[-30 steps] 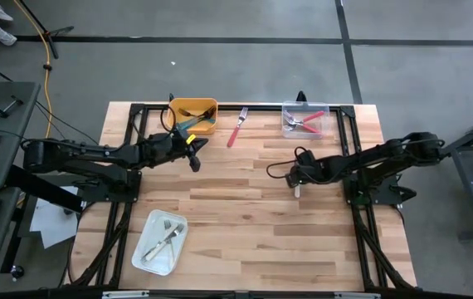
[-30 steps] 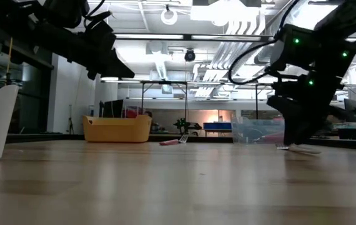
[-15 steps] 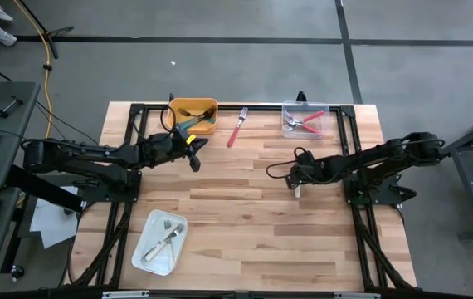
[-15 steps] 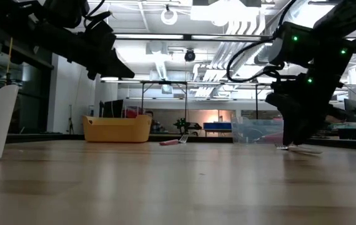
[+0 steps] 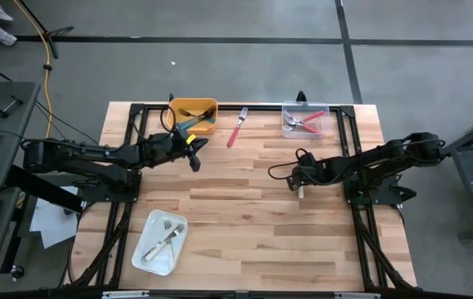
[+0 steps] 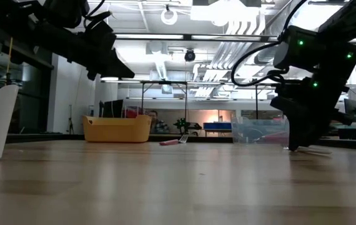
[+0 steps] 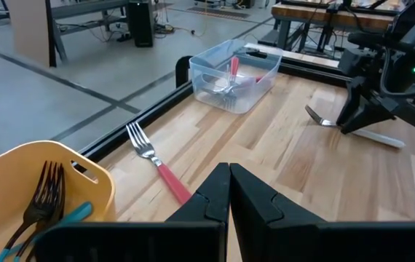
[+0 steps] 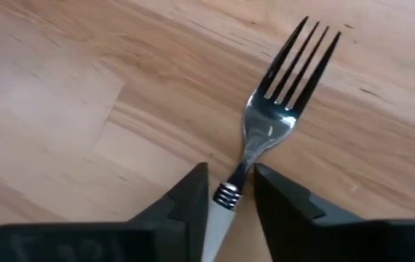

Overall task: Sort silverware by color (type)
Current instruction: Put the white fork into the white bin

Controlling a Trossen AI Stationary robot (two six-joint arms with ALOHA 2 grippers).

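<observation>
The white-handled fork (image 5: pixel 300 192) is far away from my left gripper and the white tray, so my right gripper should first put the fork down closer to the table's middle (image 5: pixel 270 179).
A white-handled fork (image 8: pixel 280 94) lies on the wooden table right of centre, also seen as a white sliver (image 5: pixel 300 193). My right gripper (image 8: pixel 227 191) points down at it and is closing on it. A red-handled fork (image 5: pixel 236 129) lies flat near the far edge, between a yellow bin (image 5: pixel 195 112) holding teal-handled forks and a clear bin (image 5: pixel 305 119) holding red-handled ones. My left gripper (image 5: pixel 193 155) hovers shut and empty beside the yellow bin. A white tray (image 5: pixel 149 256) at the near left holds white-handled forks. My right gripper straddles the white-handled fork at the top of its handle (image 8: pixel 222 215), just behind the ribbed metal collar, one finger on each side. The fingers (image 8: pixel 193 196) come from above, across the fork. The fork lies on the table, handle (image 6: pixel 318 150) on the wood.
Black frame rails run along the table's far edge (image 5: pixel 261 106) and under both arms. Bare wood stretches across the table's middle (image 5: pixel 236 208) and near right. In the low view a person shows far off in the room behind the yellow bin (image 6: pixel 117 128).
My right gripper has shifted a little toward the table's right edge, staying low, and the white-handled fork has slid along the table with it.
</observation>
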